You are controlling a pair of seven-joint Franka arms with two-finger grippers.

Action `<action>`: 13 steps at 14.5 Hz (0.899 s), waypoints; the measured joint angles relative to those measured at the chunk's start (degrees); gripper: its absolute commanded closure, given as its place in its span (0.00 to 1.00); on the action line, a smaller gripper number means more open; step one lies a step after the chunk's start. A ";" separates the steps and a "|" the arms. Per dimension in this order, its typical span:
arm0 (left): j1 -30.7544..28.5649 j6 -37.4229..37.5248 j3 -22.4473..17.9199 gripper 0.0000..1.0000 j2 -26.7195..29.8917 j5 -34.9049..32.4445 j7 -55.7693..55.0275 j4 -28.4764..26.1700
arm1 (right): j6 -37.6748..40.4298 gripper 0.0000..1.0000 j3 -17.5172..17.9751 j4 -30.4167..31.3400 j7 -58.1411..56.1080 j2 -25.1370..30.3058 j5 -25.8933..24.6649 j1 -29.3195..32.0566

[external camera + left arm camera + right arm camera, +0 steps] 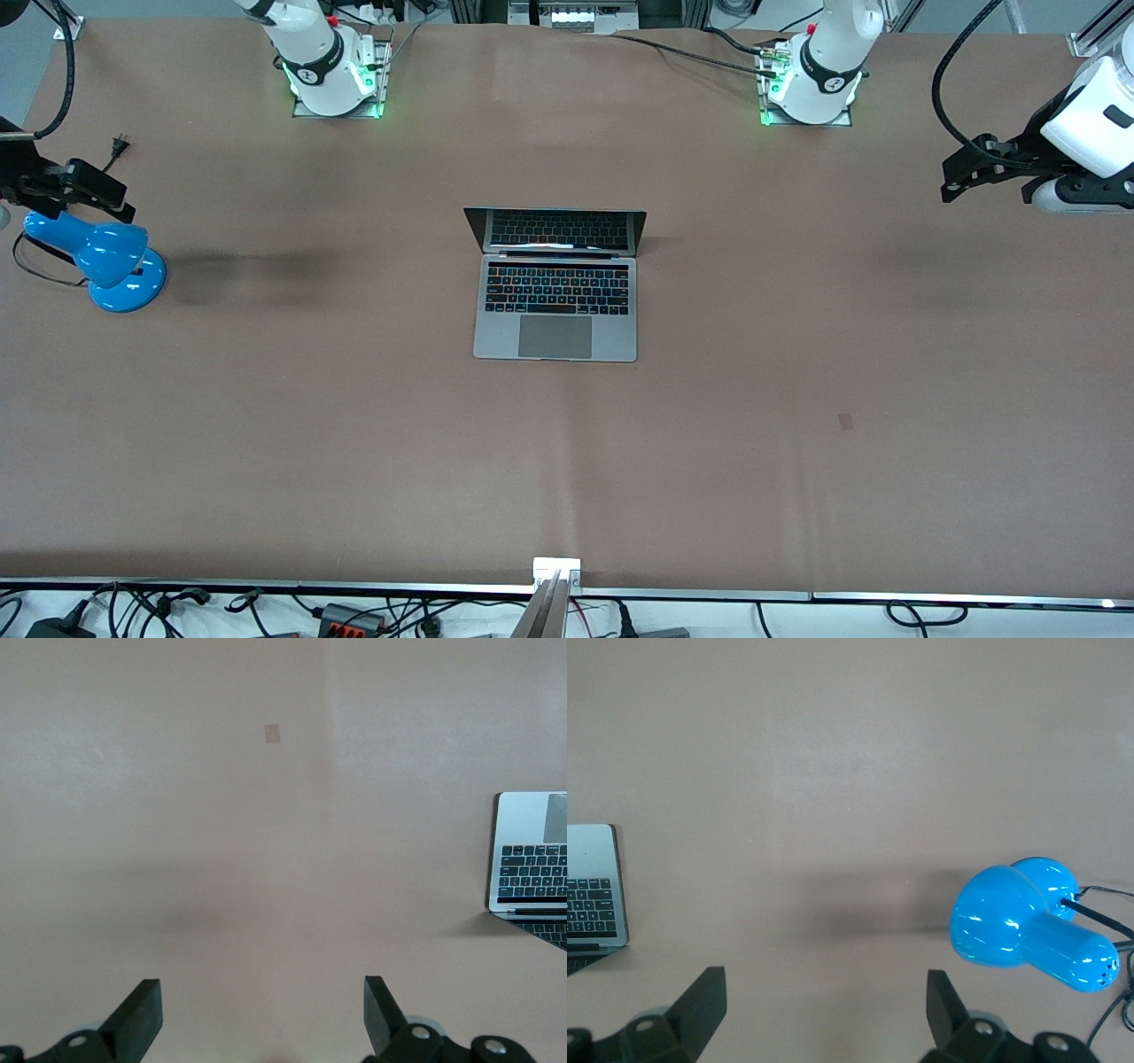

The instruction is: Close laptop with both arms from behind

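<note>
A hinge (559, 254) joins the laptop's screen (559, 229) to its flat base, so the screen will swing shut over a still base when I push from behind.
The grey laptop (555, 306) lies open at the middle of the table, its screen (558, 230) upright and facing the front camera. My left gripper (955, 177) is open and empty, up over the left arm's end of the table. In the left wrist view (261, 1010) its fingers stand wide apart over bare table, with the laptop (532, 859) at the frame's edge. My right gripper (120, 202) is open and empty over the right arm's end of the table, just above a blue lamp. In the right wrist view (824, 1001) a corner of the laptop (594, 886) shows.
A blue desk lamp (102, 257) stands at the right arm's end of the table, its cord and plug (120, 142) beside it; it also shows in the right wrist view (1028, 926). A small tape patch (846, 422) lies on the brown table, also in the left wrist view (273, 733).
</note>
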State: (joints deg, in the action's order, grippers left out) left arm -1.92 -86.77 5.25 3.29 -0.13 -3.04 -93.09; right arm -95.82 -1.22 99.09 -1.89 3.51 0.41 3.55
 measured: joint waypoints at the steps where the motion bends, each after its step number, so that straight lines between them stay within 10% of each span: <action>1: -0.01 0.00 0.00 0.00 0.00 0.00 0.00 0.00 | 0.03 0.00 0.00 0.00 0.00 -0.01 0.00 0.00; 5: -0.04 0.00 0.00 0.00 0.00 0.00 0.00 0.00 | 0.16 0.00 0.01 0.00 -0.03 -0.02 0.00 -0.01; 8: -0.04 0.16 0.01 0.00 -0.28 0.00 -0.01 -0.03 | 1.54 0.88 0.13 0.00 -0.74 -0.04 0.00 -0.13; 13: -0.05 3.93 0.00 0.00 -2.58 0.00 -0.09 -0.03 | 2.26 1.00 0.29 0.00 -1.03 -1.14 0.00 -1.20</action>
State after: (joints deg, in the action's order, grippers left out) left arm -1.97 -82.83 5.26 0.71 -0.13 -3.13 -93.12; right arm -93.56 -0.93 99.09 -2.92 2.37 0.41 2.35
